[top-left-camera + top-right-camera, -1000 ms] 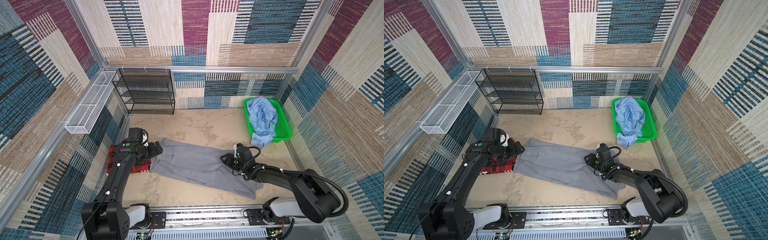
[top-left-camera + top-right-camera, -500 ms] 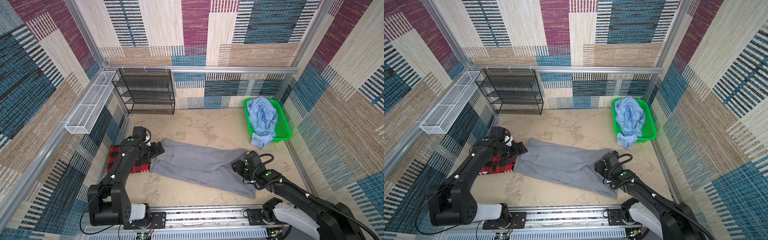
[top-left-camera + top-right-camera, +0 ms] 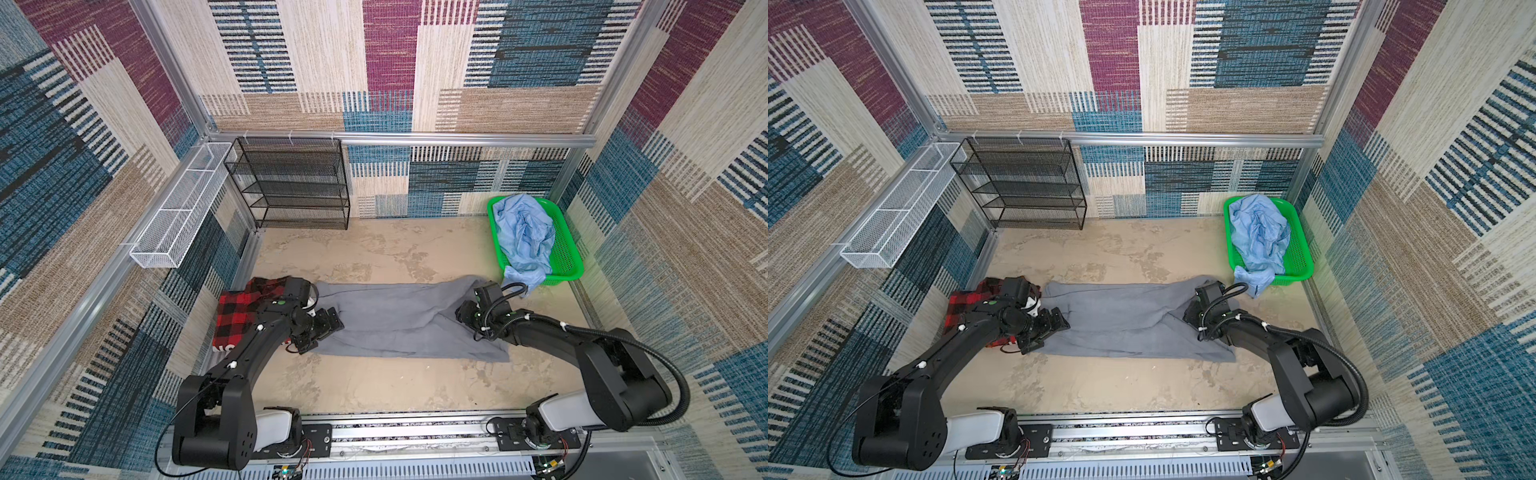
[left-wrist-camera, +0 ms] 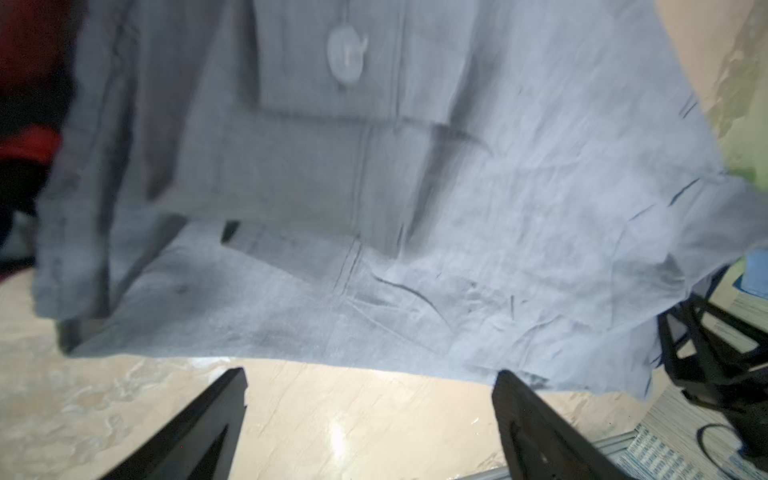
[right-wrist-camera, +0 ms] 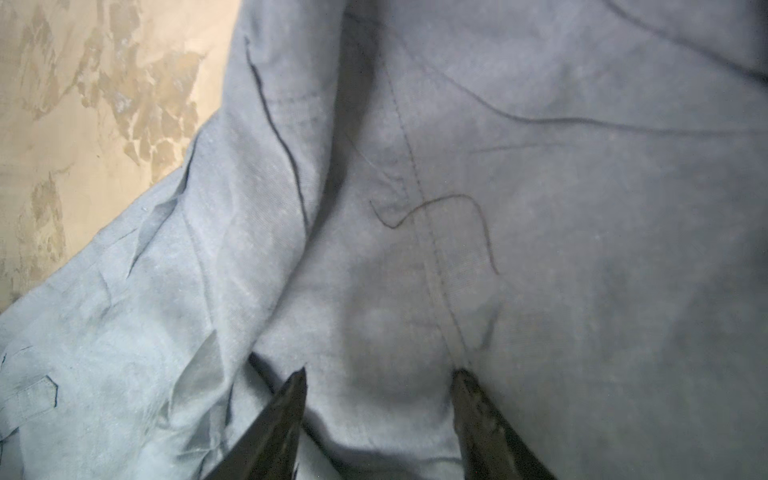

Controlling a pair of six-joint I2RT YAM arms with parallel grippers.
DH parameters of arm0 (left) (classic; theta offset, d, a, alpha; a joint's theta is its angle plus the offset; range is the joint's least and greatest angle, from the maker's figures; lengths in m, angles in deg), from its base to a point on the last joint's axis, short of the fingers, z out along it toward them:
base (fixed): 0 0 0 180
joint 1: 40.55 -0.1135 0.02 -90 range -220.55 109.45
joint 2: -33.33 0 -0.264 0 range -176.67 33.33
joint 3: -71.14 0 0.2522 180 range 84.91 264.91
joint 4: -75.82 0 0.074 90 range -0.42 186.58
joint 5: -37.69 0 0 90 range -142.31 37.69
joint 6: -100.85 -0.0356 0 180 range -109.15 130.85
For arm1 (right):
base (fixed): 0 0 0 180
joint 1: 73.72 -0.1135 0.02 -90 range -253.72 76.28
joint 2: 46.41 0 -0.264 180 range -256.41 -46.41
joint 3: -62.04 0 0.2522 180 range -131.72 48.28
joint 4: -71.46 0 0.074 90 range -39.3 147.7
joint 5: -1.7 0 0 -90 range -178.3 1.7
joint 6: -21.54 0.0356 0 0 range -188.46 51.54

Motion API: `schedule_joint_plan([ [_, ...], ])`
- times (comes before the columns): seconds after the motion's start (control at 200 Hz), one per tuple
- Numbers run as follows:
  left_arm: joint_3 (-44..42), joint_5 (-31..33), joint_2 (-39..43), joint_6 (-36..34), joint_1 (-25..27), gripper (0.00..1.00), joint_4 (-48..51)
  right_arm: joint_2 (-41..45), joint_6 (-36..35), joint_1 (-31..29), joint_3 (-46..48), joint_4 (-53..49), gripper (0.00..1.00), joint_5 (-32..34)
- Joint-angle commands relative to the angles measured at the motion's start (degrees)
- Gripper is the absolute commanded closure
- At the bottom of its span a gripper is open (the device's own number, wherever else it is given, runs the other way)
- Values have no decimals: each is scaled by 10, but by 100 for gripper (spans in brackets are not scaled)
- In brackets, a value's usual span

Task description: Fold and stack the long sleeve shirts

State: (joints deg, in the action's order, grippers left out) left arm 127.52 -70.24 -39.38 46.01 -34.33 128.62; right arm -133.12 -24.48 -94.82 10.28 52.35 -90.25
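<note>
The grey shirt is lying crosswise, with its end [image 3: 321, 291] up against the plaid shirt. Next, my right gripper turns the grey shirt [image 3: 392, 308] front to back before it folds it.
The grey shirt [image 3: 399, 320] [image 3: 1125, 320] lies flat in a long band across the middle of the table. My left gripper [image 3: 322, 332] [image 3: 1048, 332] is at its left end. In the left wrist view it [image 4: 370, 376] stands wide open over bare table, just off the near hem of the grey shirt [image 4: 415, 249]. My right gripper [image 3: 463, 316] [image 3: 1190, 313] rests on the shirt's right end. Its [image 5: 380, 374] jaws stand apart, tips pressed onto the grey cloth [image 5: 540, 208], with a low hump between them. The folded red-and-black plaid shirt [image 3: 235, 316] [image 3: 963, 303] lies under the left arm. The light blue shirt [image 3: 525, 237] [image 3: 1260, 232] is crumpled in the basket.
The green mesh basket [image 3: 567, 257] [image 3: 1302, 249] stands at the back right, a blue sleeve hanging over its front. A black wire rack [image 3: 299, 187] stands against the back wall. A white wire basket [image 3: 178, 216] hangs on the left wall.
The grey shirt's right end has swung toward the back, so the band lies straighter. My right gripper went toward the front, then back onto the cloth. My left gripper moved toward the near hem.
</note>
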Motion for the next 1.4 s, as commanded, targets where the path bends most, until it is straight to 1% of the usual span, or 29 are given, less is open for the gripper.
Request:
schedule_joint_plan([
  [0.0,-39,9,29,49,14,5,-31,-69,-53,4,-50,-4,41,-27],
  [0.06,-63,16,52,63,25,5,-31,-109,-69,4,-86,7,41,-42],
  [0.17,-100,25,94,87,44,5,-32,-200,-105,4,-177,-6,40,-71],
  [0.285,-139,26,140,120,63,6,-31,-270,-127,5,-264,-21,40,-62],
  [0.361,-161,25,175,145,78,6,-32,-296,-144,4,-316,-21,39,-59],
  [0.441,-164,28,220,166,92,7,-16,-316,-159,4,-381,-47,38,-44],
  [0.491,-150,37,249,170,94,6,5,-311,-164,1,-407,-58,38,-40],
  [0.551,-120,56,276,161,94,5,35,-284,-174,-9,-418,-63,36,-22],
  [0.621,-65,97,280,132,94,4,83,-247,-188,-35,-431,-85,35,27],
  [0.651,-38,115,274,114,94,3,99,-228,-190,-51,-431,-90,34,35],
  [0.721,23,156,250,73,93,0,134,-201,-183,-88,-431,-93,32,-4],
  [0.766,63,177,230,44,93,1,150,-190,-162,-115,-425,-90,32,-26],
  [0.816,101,204,209,15,90,1,166,-184,-145,-146,-412,-64,32,-70],
  [0.866,134,231,193,-10,80,1,180,-186,-119,-180,-406,-43,32,-103],
  [0.931,162,241,180,-40,59,1,181,-194,-98,-220,-400,-5,32,-136],
  [1.007,181,232,172,-63,21,1,177,-223,-84,-256,-412,32,32,-167],
  [1.097,189,209,168,-82,-29,1,166,-285,-63,-282,-454,34,33,-199],
  [1.207,187,184,156,-94,-71,1,157,-340,-54,-299,-489,28,33,-184],
  [1.272,182,180,150,-96,-80,1,154,-366,-48,-302,-503,12,34,-171],
  [1.322,176,178,148,-96,-84,1,149,-383,-46,-302,-502,14,35,-176],
  [1.397,168,176,147,-95,-90,1,143,-390,-46,-302,-491,8,35,-168],
])
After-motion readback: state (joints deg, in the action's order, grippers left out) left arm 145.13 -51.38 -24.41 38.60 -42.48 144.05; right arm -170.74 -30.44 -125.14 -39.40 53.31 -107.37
